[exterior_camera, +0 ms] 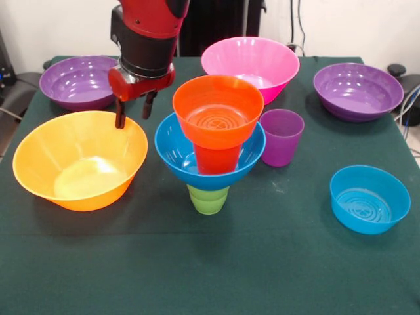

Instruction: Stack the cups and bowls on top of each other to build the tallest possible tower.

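The bowl [82,163] will tip with its free side lower when I carry it, because my gripper hangs over the large yellow-orange bowl's rim on the side nearer my base.
The tower stands mid-table: a green cup [209,199] at the bottom, a medium blue bowl [172,152] on it, an orange cup [216,159] in that bowl, and a small orange bowl [218,110] on top. My gripper [134,111] hangs open and empty just left of the tower, over the far rim of the large yellow-orange bowl [79,161]. A purple cup [281,136] stands upright right of the tower. The large pink bowl [250,63] sits behind the tower. Two wide purple bowls sit at far left [80,82] and far right [357,90]. A small shallow blue bowl [369,198] sits at near right.
The dark green table cloth [210,275] covers the table. Cables and dark equipment [407,85] lie past the right edge. The arm's red and black body [147,33] comes down at the upper left.
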Robot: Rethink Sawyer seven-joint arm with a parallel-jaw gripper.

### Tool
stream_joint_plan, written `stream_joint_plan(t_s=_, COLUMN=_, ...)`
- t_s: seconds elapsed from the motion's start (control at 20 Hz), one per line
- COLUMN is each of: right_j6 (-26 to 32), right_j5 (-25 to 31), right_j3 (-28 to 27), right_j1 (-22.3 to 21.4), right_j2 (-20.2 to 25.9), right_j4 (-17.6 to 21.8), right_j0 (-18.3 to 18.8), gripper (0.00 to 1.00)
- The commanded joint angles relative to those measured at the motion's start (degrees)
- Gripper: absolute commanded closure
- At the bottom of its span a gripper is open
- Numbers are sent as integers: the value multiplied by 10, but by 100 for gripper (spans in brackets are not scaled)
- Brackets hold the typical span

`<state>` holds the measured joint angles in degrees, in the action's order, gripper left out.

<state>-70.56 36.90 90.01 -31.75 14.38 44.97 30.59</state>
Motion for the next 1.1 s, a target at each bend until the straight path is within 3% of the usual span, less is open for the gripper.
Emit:
stream_joint_plan(t_s=0.05, right_j6=-29, right_j5=-50, right_j3=-42, right_j1=11, right_j2=-5, right_j4=55, right_j0=-29, gripper=0)
stream_joint_plan(t_s=0.35, right_j6=-36, right_j5=-65, right_j3=-48, right_j1=12, right_j2=-11, right_j4=55, right_j0=-35, gripper=0)
stream_joint_plan(t_s=0.55, right_j6=-17, right_j5=-64, right_j3=-46, right_j1=31, right_j2=10, right_j4=30, right_j0=-16, gripper=0)
stream_joint_plan(t_s=0.9, right_j6=-13, right_j5=-64, right_j3=-67, right_j1=69, right_j2=11, right_j4=28, right_j0=-14, gripper=0)
stream_joint_plan(t_s=1.1, right_j6=-12, right_j5=-62, right_j3=-65, right_j1=66, right_j2=4, right_j4=30, right_j0=-18, gripper=0)
